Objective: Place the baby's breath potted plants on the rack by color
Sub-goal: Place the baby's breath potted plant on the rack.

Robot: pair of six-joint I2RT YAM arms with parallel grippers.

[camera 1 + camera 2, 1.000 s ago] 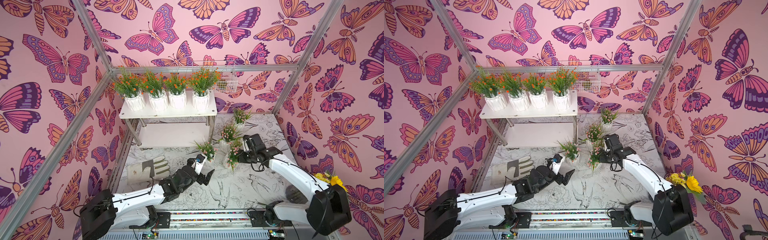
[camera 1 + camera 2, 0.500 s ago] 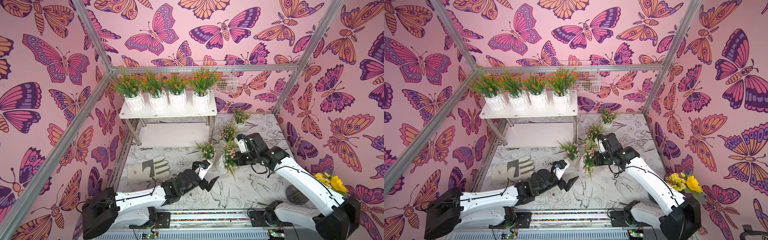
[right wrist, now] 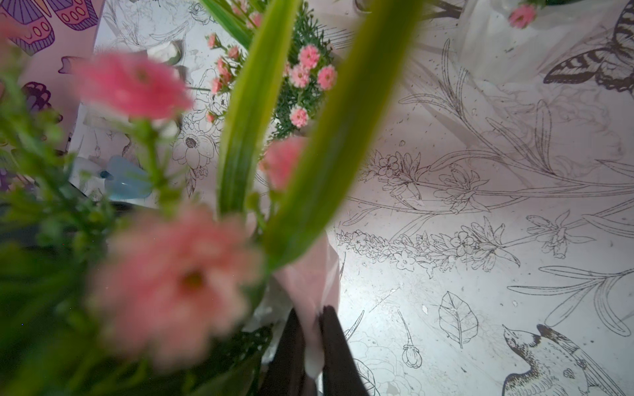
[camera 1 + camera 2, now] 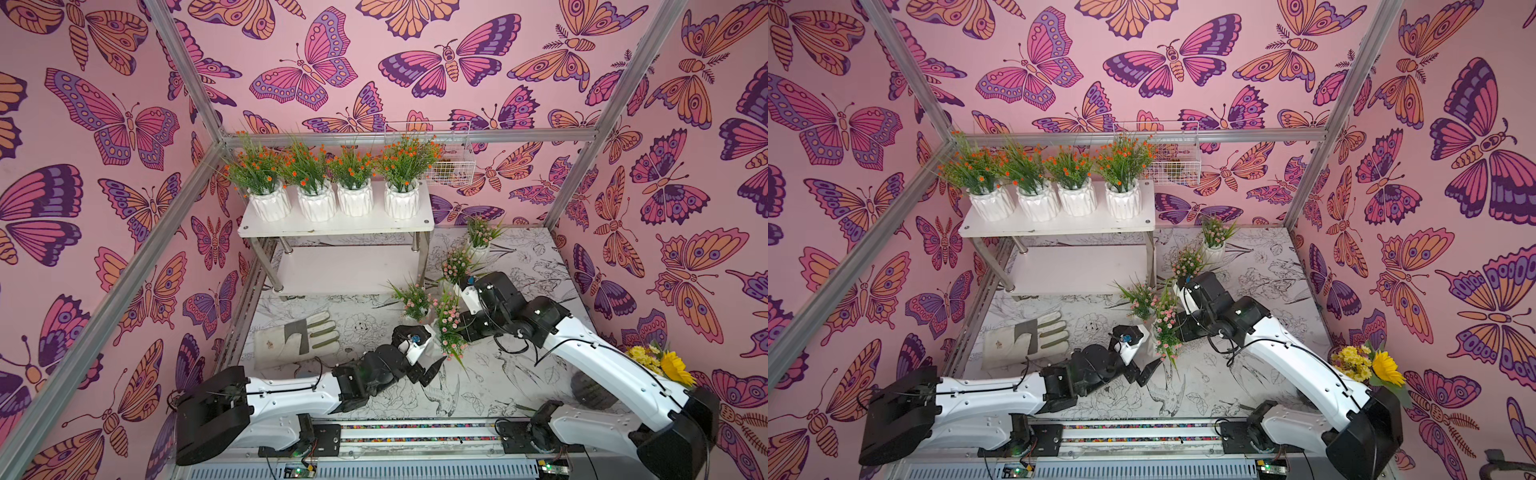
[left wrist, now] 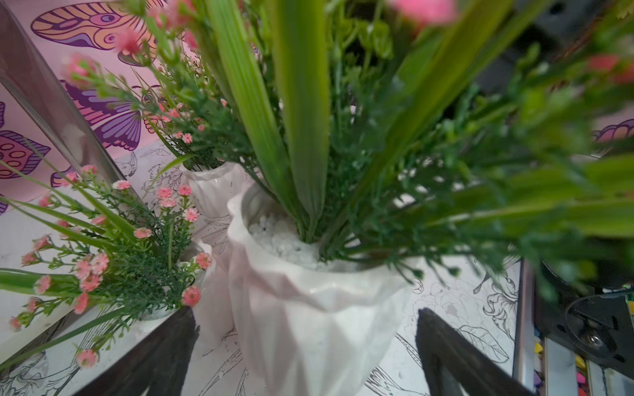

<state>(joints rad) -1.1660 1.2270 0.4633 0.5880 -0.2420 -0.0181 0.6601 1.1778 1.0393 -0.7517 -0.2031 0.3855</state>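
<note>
My right gripper should keep holding the white pot's rim [image 3: 312, 333] until my left gripper's open fingers, now around the white pot's sides [image 5: 317, 323], close on it, and then it should release.
Several orange baby's breath potted plants [image 4: 353, 195] stand in a row on the rack's top shelf [image 4: 332, 226]. Three pink ones [image 4: 457, 264] stand on the table right of the rack. A fourth pink plant [image 4: 449, 328] [image 4: 1165, 324] hangs tilted from my right gripper [image 4: 459, 328] [image 3: 312, 346], which is shut on its white pot's rim [image 3: 308, 291]. My left gripper [image 4: 432, 349] [image 5: 305, 343] is open, and its dark fingers [image 5: 164, 349] stand either side of that pot [image 5: 319, 308] without touching it. Foliage hides the right fingertips in both top views.
The rack's lower shelf [image 4: 345, 268] holds nothing. A white work glove [image 4: 297, 338] lies behind the left arm. A white wire basket [image 4: 449, 166] hangs on the back wall. A yellow sunflower bunch [image 4: 665, 363] sits at the right, behind the right arm.
My right arm has carried the pink plant leftward and nearer the front. The left gripper has shifted right, so its open fingers now flank the pot.
</note>
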